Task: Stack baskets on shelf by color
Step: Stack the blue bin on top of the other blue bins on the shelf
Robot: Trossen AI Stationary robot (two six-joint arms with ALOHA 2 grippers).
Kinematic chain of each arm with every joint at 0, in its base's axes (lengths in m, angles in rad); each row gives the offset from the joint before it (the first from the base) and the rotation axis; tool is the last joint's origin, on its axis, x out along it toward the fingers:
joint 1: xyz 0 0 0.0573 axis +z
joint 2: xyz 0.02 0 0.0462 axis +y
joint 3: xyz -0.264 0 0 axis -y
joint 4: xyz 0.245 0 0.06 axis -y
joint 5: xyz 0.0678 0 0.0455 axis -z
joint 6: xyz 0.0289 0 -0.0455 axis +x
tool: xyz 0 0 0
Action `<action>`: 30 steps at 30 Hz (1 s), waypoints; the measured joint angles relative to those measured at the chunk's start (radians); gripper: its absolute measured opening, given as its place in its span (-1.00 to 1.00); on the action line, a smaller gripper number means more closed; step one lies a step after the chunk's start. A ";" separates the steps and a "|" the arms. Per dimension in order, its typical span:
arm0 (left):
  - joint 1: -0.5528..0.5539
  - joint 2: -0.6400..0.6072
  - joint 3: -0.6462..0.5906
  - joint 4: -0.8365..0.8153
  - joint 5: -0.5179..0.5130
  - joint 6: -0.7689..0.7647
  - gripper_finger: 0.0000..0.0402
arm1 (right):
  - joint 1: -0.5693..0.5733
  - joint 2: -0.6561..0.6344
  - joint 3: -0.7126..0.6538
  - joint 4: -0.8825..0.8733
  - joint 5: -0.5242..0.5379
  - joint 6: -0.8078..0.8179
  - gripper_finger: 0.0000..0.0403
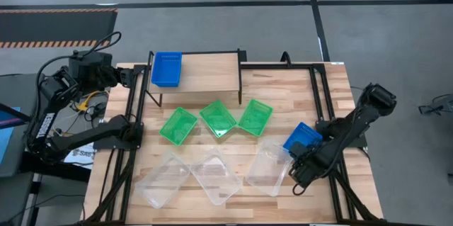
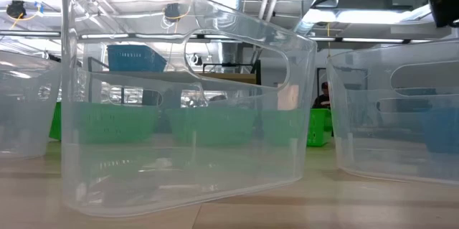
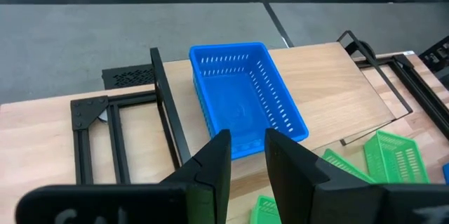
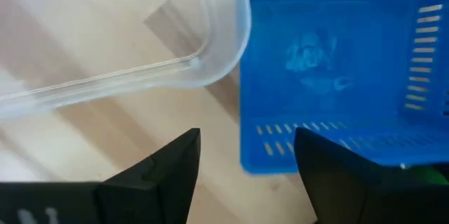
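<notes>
The other blue basket (image 1: 303, 135) will sit down inside the blue basket on the shelf (image 1: 167, 69) when I lower it there, because the one on the shelf is open and empty.
A blue basket (image 1: 166, 69) (image 3: 245, 97) sits on the left end of the shelf (image 1: 209, 70). My left gripper (image 1: 129, 77) (image 3: 245, 157) hovers open just left of it, touching nothing. Another blue basket (image 1: 302, 137) (image 4: 337, 62) rests on the table by the right edge. My right gripper (image 1: 300, 174) (image 4: 245, 175) is open on its near side, fingers pointing at the basket's near corner, apart from it. Three green baskets (image 1: 217, 118) lie in a row before the shelf. Three clear baskets (image 1: 217, 176) (image 2: 179, 100) lie in a nearer row.
The rightmost clear basket (image 1: 269, 171) (image 4: 126, 34) lies right beside the blue one and my right gripper. Black frame rails (image 1: 322, 98) run along both table sides. The right part of the shelf top (image 1: 219, 77) is bare wood.
</notes>
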 joint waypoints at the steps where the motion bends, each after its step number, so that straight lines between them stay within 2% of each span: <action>1: 0.000 0.000 0.000 0.000 0.000 0.000 -0.63 | 0.000 0.005 -0.016 0.008 -0.001 0.004 0.27; 5: 0.000 0.000 0.000 0.000 0.002 0.000 -0.63 | -0.010 0.034 -0.067 0.061 -0.030 0.004 0.24; 9: 0.000 0.000 0.000 -0.001 0.019 -0.001 -0.63 | -0.013 0.055 -0.096 0.114 -0.054 -0.017 0.02; 12: 0.000 0.000 0.000 -0.001 0.019 -0.001 -0.63 | -0.021 0.071 -0.097 0.118 -0.084 -0.018 -0.32; 16: 0.000 0.000 0.000 -0.001 0.019 -0.001 -0.63 | -0.024 0.075 -0.098 0.122 -0.106 -0.021 -0.89; 24: 0.000 0.000 0.000 -0.001 0.018 -0.001 -0.63 | -0.024 -0.005 -0.069 0.096 -0.130 0.039 -0.97; 30: 0.000 0.000 0.000 -0.001 0.018 0.000 -0.63 | -0.052 -0.098 0.070 -0.156 -0.104 0.062 -0.98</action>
